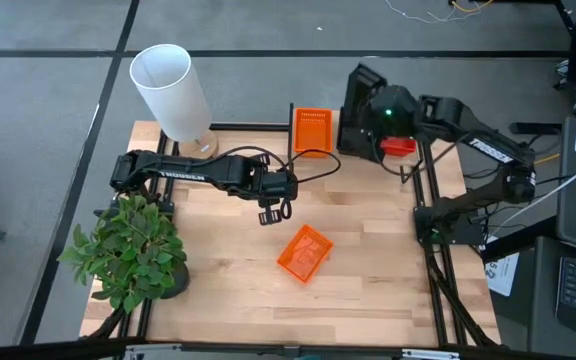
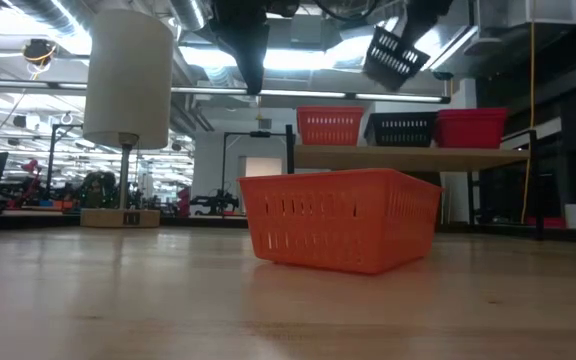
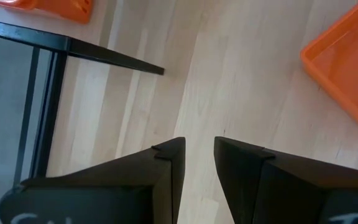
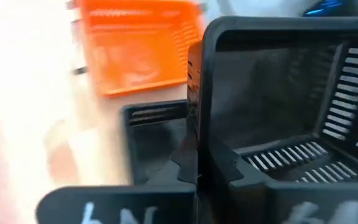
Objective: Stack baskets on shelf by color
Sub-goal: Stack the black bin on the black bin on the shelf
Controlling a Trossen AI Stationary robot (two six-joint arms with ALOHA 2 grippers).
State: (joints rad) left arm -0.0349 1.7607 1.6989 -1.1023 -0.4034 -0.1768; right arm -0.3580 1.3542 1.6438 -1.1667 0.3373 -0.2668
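The black basket in my right gripper has its bottom hanging free above the open black basket on the shelf, so I keep lowering it until it nests.
An orange basket rests on its bottom on the wooden table. On the shelf at the far edge stand an orange basket, a black basket and a red basket. My right gripper is shut on another black basket above the shelf. My left gripper hangs open over the table's middle, up and left of the loose orange basket, with nothing between its fingers. My right gripper pinches one side wall of the black basket between its shut fingers, one finger inside the basket and one outside. It comes slanting down from above. The basket hangs tilted, lifted clear of the shelf and of the baskets on it.
A white cylindrical lamp stands at the table's far left, and a potted plant at the near left. Black frame rails run along the table's right edge. Bare wood lies near the front edge.
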